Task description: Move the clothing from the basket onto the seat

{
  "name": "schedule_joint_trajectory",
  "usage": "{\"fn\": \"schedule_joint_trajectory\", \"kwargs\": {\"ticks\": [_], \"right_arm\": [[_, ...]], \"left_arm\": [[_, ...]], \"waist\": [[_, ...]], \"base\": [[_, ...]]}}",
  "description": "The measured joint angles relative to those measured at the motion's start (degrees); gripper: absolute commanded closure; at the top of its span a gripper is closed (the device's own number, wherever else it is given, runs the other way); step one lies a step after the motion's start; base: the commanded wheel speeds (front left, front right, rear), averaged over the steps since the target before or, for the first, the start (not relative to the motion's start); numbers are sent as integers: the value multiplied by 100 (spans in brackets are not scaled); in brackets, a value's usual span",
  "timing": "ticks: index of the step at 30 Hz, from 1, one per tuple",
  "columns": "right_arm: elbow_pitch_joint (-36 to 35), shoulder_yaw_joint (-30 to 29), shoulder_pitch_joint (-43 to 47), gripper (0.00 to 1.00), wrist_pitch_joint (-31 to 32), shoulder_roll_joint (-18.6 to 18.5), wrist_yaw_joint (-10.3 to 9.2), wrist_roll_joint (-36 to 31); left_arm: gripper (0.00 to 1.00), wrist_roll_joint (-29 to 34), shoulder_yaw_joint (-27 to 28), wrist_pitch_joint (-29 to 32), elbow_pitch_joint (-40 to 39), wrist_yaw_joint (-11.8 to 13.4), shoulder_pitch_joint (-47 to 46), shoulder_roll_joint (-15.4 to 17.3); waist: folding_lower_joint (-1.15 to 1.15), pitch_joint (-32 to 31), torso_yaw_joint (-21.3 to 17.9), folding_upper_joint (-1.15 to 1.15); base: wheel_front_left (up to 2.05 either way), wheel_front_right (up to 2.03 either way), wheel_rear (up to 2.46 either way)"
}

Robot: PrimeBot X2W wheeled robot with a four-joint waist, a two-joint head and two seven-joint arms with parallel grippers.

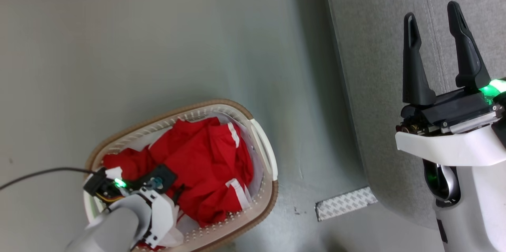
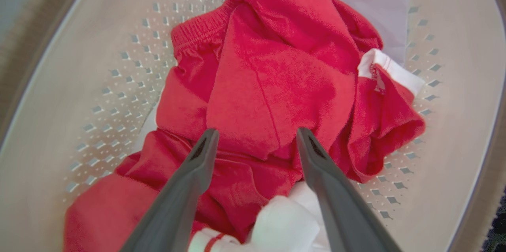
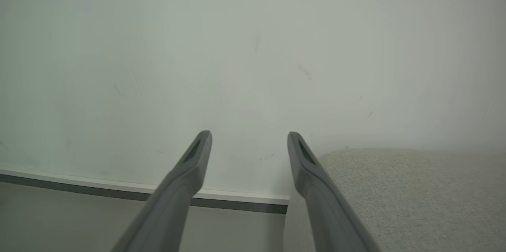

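A separate red piece with a ribbed waistband lies next to the red fold, so I expect more red clothing to stay behind in the basket when I pick up the red fold.
Crumpled red clothing with white stripe trims fills the oval white basket with its tan-brown rim, at the lower left of the head view. My left arm reaches down into the basket. In the left wrist view my left gripper is open, its two grey fingers spread just above a red fold of the clothing, with nothing between them. The light grey seat runs along the right. My right gripper hangs open above the seat's edge, and in the right wrist view my right gripper points at a pale wall.
Grey-green floor lies between the basket and the seat. A patterned strip lies on the floor by the seat's near corner. A black cable trails left from my left wrist. A skirting board runs below the wall.
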Motion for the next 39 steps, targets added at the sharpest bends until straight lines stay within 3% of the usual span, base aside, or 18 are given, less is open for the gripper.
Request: {"fn": "schedule_joint_trajectory", "kwargs": {"ticks": [11,27,28,29,30,39], "right_arm": [[-127,53,-171,0,0,1,-1,213],[-170,148,-294,0,0,1,-1,367],[-167,149,-298,0,0,1,-1,367],[-160,151,-302,0,0,1,-1,367],[-155,149,-303,0,0,1,-1,367],[-44,109,-294,0,1,2,-1,327]], "left_arm": [[0,332,-757,733,692,1,-588,102],[0,421,-1011,1305,849,109,-875,394],[25,420,-1023,1304,851,109,-877,391],[73,420,-1037,1299,854,109,-877,381],[100,417,-1053,1291,856,108,-877,370],[100,248,-1063,1034,878,75,-738,164]], "waist": [[-1,637,-291,0],[-1,1136,-588,0],[0,1139,-586,0],[-1,1136,-582,0],[-1,1127,-577,0],[-1,767,-476,0]], "base": [[0,0,0],[0,0,0],[0,0,0],[0,0,0],[0,0,0],[0,0,0]]}}
